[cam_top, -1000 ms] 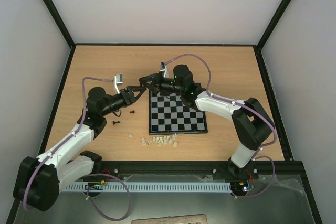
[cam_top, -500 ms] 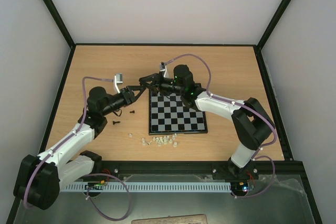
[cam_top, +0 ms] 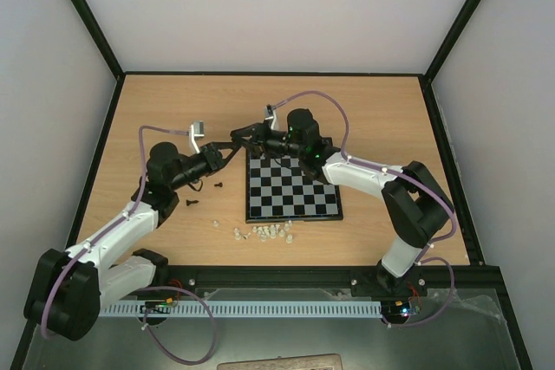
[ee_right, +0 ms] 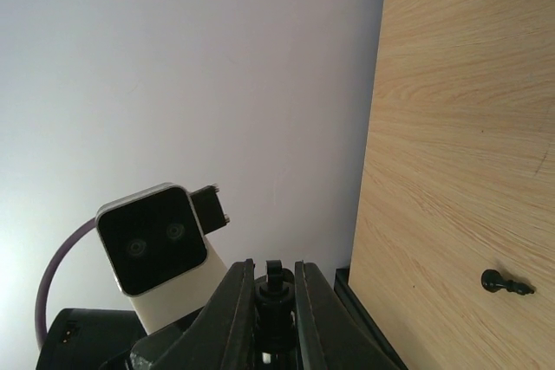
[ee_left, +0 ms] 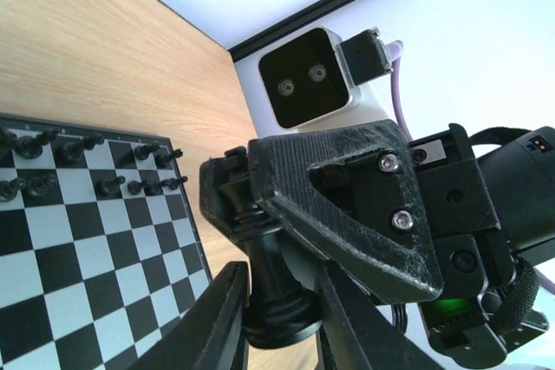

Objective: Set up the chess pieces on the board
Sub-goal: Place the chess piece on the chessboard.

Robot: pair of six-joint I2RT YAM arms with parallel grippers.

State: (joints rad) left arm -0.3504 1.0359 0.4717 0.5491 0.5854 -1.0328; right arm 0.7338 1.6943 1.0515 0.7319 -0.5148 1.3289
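My left gripper covers the black chess piece's wide base (ee_left: 280, 321). So my right gripper should grab the piece by its head (ee_left: 236, 165) and bring it to the board's far rows.
A black chess piece (ee_left: 276, 279) hangs in the air between my two grippers, just off the board's far left corner. My left gripper (ee_left: 277, 305) is shut on its wide base. My right gripper (ee_right: 273, 288) is shut on its head (ee_right: 274, 283). In the top view the left gripper (cam_top: 227, 152) and right gripper (cam_top: 237, 139) meet tip to tip. The board (cam_top: 295, 197) lies at mid-table. Several black chess pieces (ee_left: 87, 149) stand in its two far rows.
Two black pieces (cam_top: 218, 185) (cam_top: 192, 202) lie on the wood left of the board; one shows in the right wrist view (ee_right: 506, 283). Several whitish translucent pieces (cam_top: 264, 232) lie in a cluster in front of the board's near left corner.
The left arm has shifted slightly toward the right gripper. The right arm has barely moved, and the piece stays between both grippers.
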